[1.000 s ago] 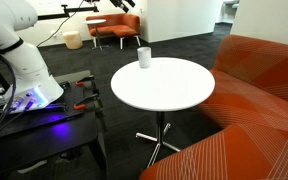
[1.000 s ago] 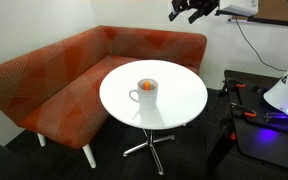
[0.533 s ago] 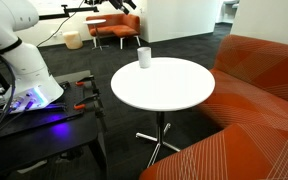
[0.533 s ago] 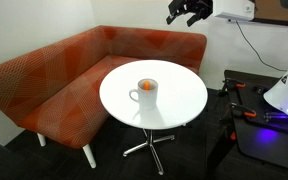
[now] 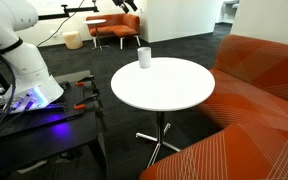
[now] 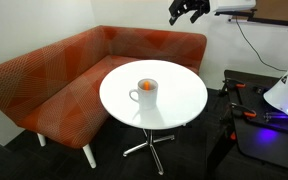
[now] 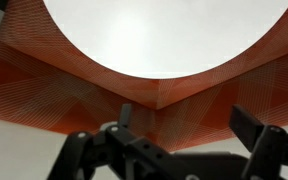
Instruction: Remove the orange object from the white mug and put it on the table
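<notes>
Next, I swing my gripper across and bring it down toward the orange object inside (image 6: 148, 85), because my gripper points at the sofa corner (image 7: 156, 102), away from the white mug.
The white mug (image 6: 145, 93) stands on the round white table (image 6: 179, 95), with the orange object (image 6: 147, 84) showing inside its rim. In an exterior view the mug (image 5: 144, 57) sits at the table's far edge (image 5: 164, 100); the orange piece is hidden there. My gripper (image 6: 187, 11) hangs high above the table's far side, open and empty. It also shows in an exterior view (image 5: 124, 5) at the top edge. In the wrist view the open fingers (image 7: 184, 125) frame the sofa corner, with the table (image 7: 164, 35) above; the mug is out of view.
An orange sofa (image 6: 54, 80) wraps round two sides of the table and shows in the wrist view (image 7: 74, 90). A dark bench (image 6: 269, 130) carries the robot base (image 5: 24, 70). An orange armchair (image 5: 114, 30) stands in the background.
My gripper has barely moved near the top of the exterior view. The mug and the orange object have not moved.
</notes>
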